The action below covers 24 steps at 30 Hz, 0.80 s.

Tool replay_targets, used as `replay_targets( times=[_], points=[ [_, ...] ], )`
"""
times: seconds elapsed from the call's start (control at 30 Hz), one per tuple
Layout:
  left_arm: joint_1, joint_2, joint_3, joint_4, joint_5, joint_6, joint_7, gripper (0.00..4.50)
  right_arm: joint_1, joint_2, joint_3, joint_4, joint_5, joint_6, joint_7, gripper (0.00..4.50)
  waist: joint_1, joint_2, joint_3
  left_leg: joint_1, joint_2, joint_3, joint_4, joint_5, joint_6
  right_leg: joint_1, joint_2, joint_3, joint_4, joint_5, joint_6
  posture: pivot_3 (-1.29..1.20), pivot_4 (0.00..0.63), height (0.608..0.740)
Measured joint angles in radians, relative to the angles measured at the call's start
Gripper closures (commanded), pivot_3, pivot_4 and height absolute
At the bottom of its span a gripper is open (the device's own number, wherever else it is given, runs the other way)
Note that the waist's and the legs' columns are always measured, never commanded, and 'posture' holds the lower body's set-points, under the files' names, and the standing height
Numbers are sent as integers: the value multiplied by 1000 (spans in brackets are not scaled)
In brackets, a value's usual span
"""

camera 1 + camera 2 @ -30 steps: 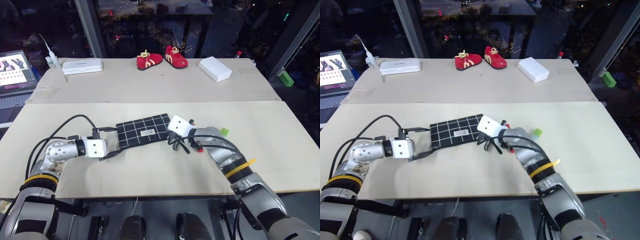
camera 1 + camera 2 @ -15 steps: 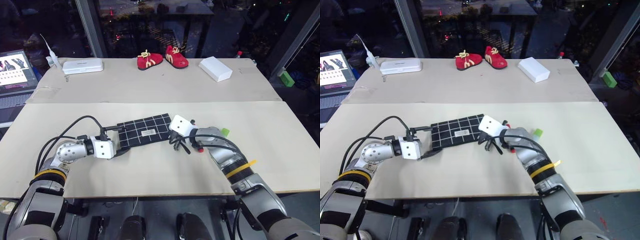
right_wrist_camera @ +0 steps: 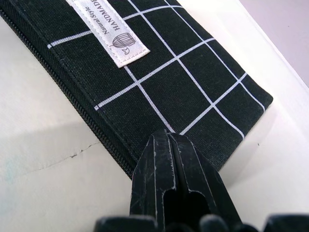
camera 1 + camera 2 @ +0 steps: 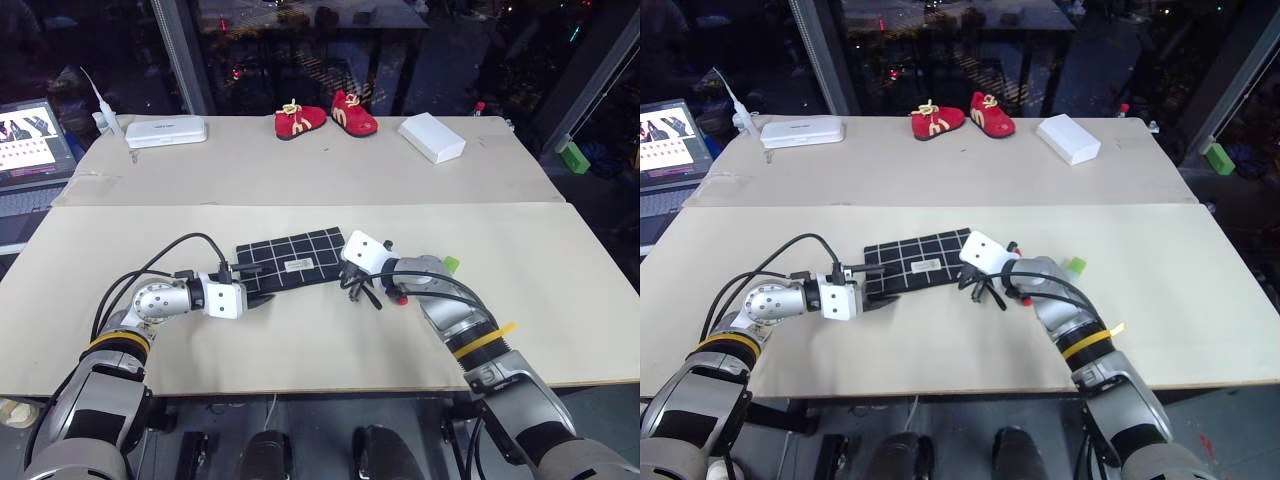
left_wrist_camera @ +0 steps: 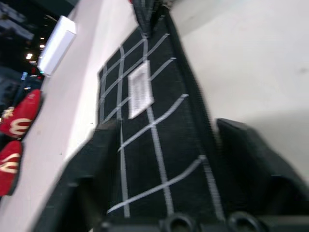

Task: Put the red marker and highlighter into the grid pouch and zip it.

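Note:
Next, my left gripper tilts the pouch's end (image 4: 258,282) before my right gripper takes the pouch's pull, because the grid pouch lies flat (image 4: 299,255) under my right gripper's closed fingers.
The grid pouch (image 4: 290,261) lies flat mid-table, black with white lines and a white label (image 3: 107,33). My left gripper (image 4: 257,291) is at the pouch's left end. In the left wrist view its fingers (image 5: 91,174) stand apart on either side of that end, close to its edges. My right gripper (image 4: 352,286) is shut, its tips resting on the pouch's right end at the zipper line (image 3: 72,96); the pull is hidden. A bit of the red marker (image 4: 400,297) and the highlighter's lime-green cap (image 4: 450,264) peek out beside my right forearm.
At the back of the table are a pair of small red shoes (image 4: 325,115), a white box (image 4: 431,137) and a white case (image 4: 166,131). A laptop (image 4: 35,140) sits at the far left, a green block (image 4: 571,157) off the far right.
My left gripper has moved right up to the pouch's left end and its fingers have come closer together. The right gripper and the pouch have stayed put.

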Motion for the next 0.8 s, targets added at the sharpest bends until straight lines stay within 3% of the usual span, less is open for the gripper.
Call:
replay_targets(
  times=[0.13, 0.2, 0.37, 0.47, 0.67, 0.8],
  points=[
    [-2, 0, 9, 11, -43, 3, -39, 4030, 1, -2, -3, -2, 1, 1, 2, 4500, -2, 0, 0, 0, 0, 0, 0, 0, 0, 0, 0, 0, 0, 0, 0, 0, 150, 740],
    [-4, -2, 19, 11, -69, 5, -58, 4455, 2, -3, -6, -4, 1, 1, 7, 4500, -3, 0, 0, 0, 0, 0, 0, 0, 0, 0, 0, 0, 0, 0, 0, 0, 150, 740],
    [9, -48, 48, 1, -184, 92, -166, 4455, 13, -5, -38, -8, 21, 12, 23, 4500, -3, 0, 0, -1, 0, -1, 0, 0, 0, 0, 0, 0, -1, 0, 0, 0, 150, 740],
    [23, -62, 65, -33, -237, 162, -216, 4500, 13, 13, -95, -3, 76, 64, 30, 3783, -5, 0, 0, -1, 0, -1, 0, 0, 0, -1, 1, 0, -1, 0, 0, 0, 150, 740],
    [56, -64, 99, -121, -278, 292, -232, 4500, -62, 38, -296, -27, 284, 261, 49, 1691, -8, 0, 0, -4, 1, -4, 0, 0, 0, -3, 1, 0, 0, 0, 0, 0, 150, 740],
    [78, -63, 125, -175, -291, 359, -198, 4500, -120, -17, -406, -152, 457, 446, 115, 1691, -6, 0, 0, -5, 1, -9, -1, 0, 1, -3, 0, -2, 0, 0, 0, 0, 150, 740]
  ],
)
